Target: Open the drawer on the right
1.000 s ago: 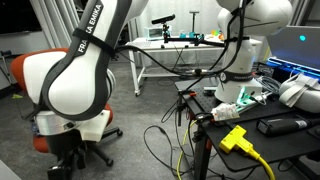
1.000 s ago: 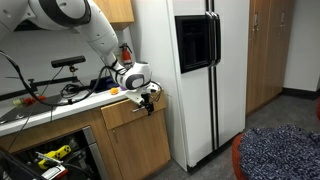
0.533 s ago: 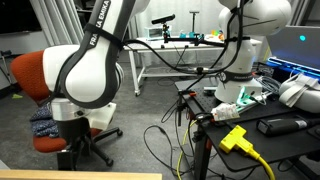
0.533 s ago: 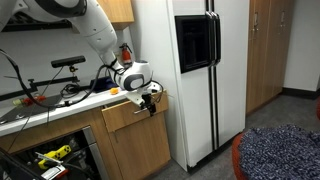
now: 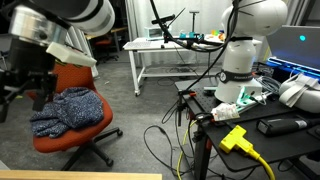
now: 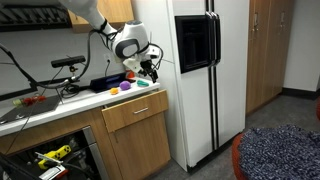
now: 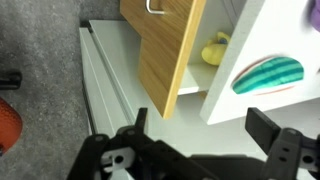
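Observation:
I see a yellow object (image 7: 214, 50) peeking from the gap behind the drawer's wooden front, so I expect the drawer (image 7: 168, 48) to show more things inside when I pull it out.
The drawer (image 6: 135, 109) is the light-wood front under the white counter, beside the fridge; it stands out a little from the cabinet. In the wrist view its wooden front (image 7: 165, 45) with a metal handle (image 7: 155, 8) lies below my gripper. My gripper (image 6: 147, 66) hangs above the counter's right end, well above the drawer and apart from it. In the wrist view the gripper (image 7: 203, 125) is open and empty, with its black fingers (image 7: 264, 124) spread wide. My arm (image 5: 60, 20) fills the upper left of an exterior view.
A white fridge (image 6: 205, 75) stands right of the drawer. Small orange, purple and green striped (image 7: 265, 73) objects lie on the counter (image 6: 100, 96). An orange office chair (image 5: 70, 125) with a blue cloth stands below the arm. Cables lie on the floor.
My gripper was at the drawer's front by the handle; it has let go and risen to above the counter. The arm has swung upward in both exterior views.

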